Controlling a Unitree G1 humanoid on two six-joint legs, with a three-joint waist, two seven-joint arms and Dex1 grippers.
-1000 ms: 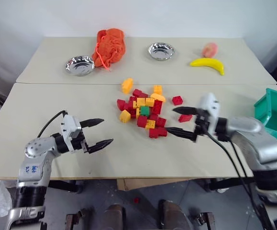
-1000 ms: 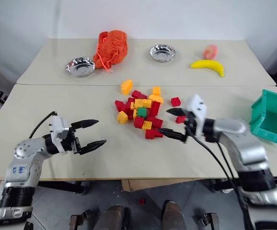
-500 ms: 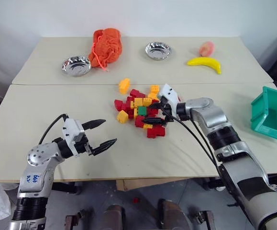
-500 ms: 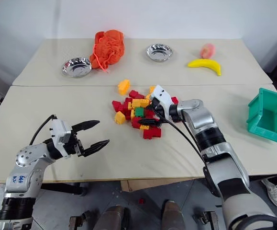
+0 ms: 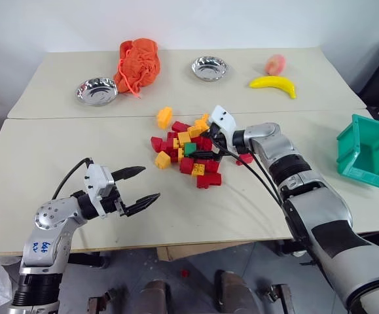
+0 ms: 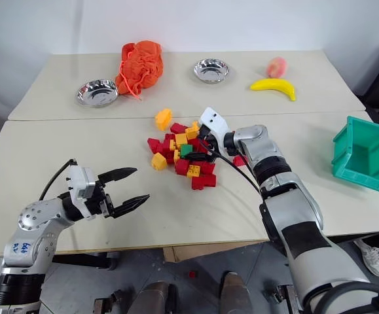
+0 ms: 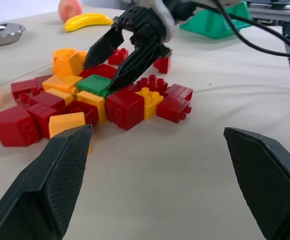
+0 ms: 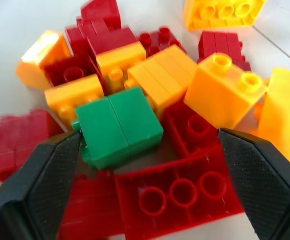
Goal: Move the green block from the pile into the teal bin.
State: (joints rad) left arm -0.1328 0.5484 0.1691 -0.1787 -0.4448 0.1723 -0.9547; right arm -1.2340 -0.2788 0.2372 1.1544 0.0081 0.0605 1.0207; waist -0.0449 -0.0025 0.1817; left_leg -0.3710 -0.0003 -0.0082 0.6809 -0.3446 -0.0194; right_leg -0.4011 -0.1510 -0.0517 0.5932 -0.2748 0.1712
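Observation:
I expect the green block [image 5: 190,148] to come out of the pile alone when I lift it, because studs show along its side, unplugged from the neighbouring bricks.
The pile [image 5: 206,178] of red and yellow bricks lies in the middle of the near table. The green block [image 5: 190,148] sits on top near the pile's centre, seen close up as green block [image 8: 117,125]. My right gripper [image 5: 199,148] is open, reaching in from the right, its black fingers straddling the green block without closing on it; the left wrist view shows this right gripper [image 7: 100,76] over the block. My left gripper [image 5: 150,183] hovers open and empty, nearer and left of the pile. The teal bin [image 5: 366,154] stands at the table's right edge.
On the far table are two steel bowls [image 5: 97,91] [image 5: 209,67], an orange net bag [image 5: 137,57], a banana [image 5: 273,83] and a peach [image 5: 275,63]. A stray yellow brick [image 5: 165,118] lies behind the pile. A seam runs between the two tables.
My right arm has stretched from the pile's right side into the pile, and its open fingers now flank the green block. The left gripper stayed put. The camera view shifted.

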